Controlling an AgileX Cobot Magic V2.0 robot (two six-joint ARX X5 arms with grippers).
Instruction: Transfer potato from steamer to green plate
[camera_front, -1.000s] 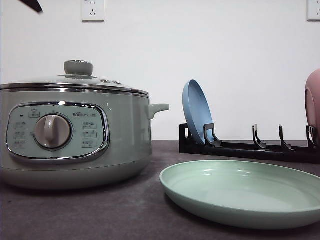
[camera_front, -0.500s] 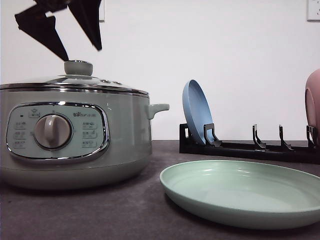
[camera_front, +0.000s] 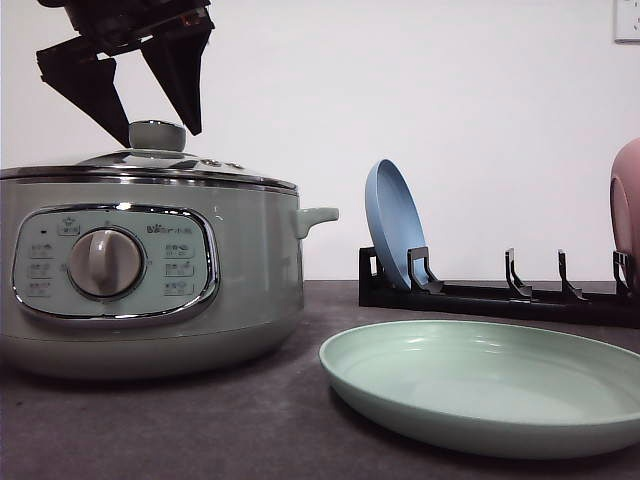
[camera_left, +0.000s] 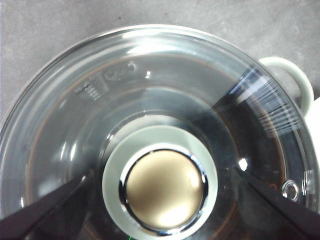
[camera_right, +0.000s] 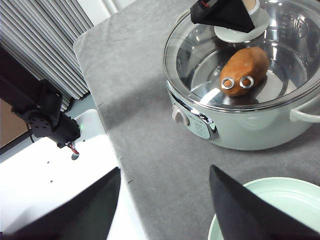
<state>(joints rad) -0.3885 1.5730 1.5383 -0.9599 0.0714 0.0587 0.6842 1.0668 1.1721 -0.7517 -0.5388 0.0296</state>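
Note:
My gripper will lift the glass lid (camera_front: 190, 162) off whole and clear when it raises the lid's knob, because an unbroken metal edge (camera_front: 240, 180) rests on the steamer's rim.
The steamer (camera_front: 150, 280) stands at the left with its glass lid on. In the front view my left gripper (camera_front: 160, 138) hangs open just over the lid's green knob (camera_front: 157, 135), one finger on each side. In the left wrist view the knob (camera_left: 165, 187) sits between the open fingers (camera_left: 40, 212), which do not touch it. Through the lid, the orange-brown potato (camera_right: 245, 70) lies inside the steamer (camera_right: 235, 115). The green plate (camera_front: 480, 385) rests empty at the front right. My right gripper (camera_right: 165, 170) is open and holds nothing, high above the table near the green plate (camera_right: 270, 210).
A black dish rack (camera_front: 500, 295) at the back right holds an upright blue plate (camera_front: 392, 235) and a pink dish (camera_front: 627, 215). The steamer's side handle (camera_front: 318, 217) points toward the rack. The grey mat's edge (camera_right: 107, 145) meets a white surface beside it.
My left gripper has come down into the front view from the upper left and now straddles the lid knob. Steamer, lid and green plate have not moved.

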